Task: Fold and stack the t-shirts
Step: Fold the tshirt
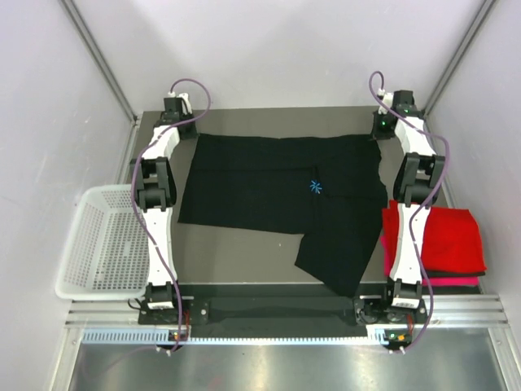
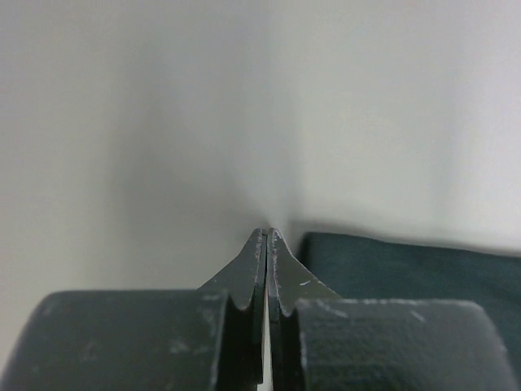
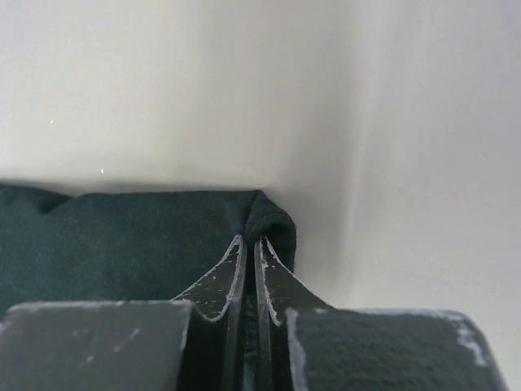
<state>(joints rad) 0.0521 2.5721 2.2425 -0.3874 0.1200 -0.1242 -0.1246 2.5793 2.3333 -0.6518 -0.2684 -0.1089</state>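
My left gripper is closed and empty next to the black t-shirt's far corner [image 2: 320, 248]. It should open and pinch that corner [image 1: 202, 139] before both grippers move the t-shirt.
A large black t-shirt [image 1: 277, 183] with a small light-blue mark [image 1: 316, 186] lies spread on the table, one part hanging toward the front edge. My right gripper [image 1: 381, 130] is at its far right corner, shut on a fold of the black cloth [image 3: 273, 216] that bulges over the fingertips [image 3: 264, 252]. My left gripper [image 1: 187, 126] is at the far left corner with its jaws pressed together [image 2: 268, 235]. The black cloth [image 2: 407, 269] lies just right of it, and none shows between the jaws. A folded red t-shirt [image 1: 440, 235] lies on a magenta one [image 1: 456, 280] at the right.
A white mesh basket [image 1: 102, 244] stands off the table's left side. White walls close in behind and beside both grippers. The arm bases sit on the front rail [image 1: 277, 309].
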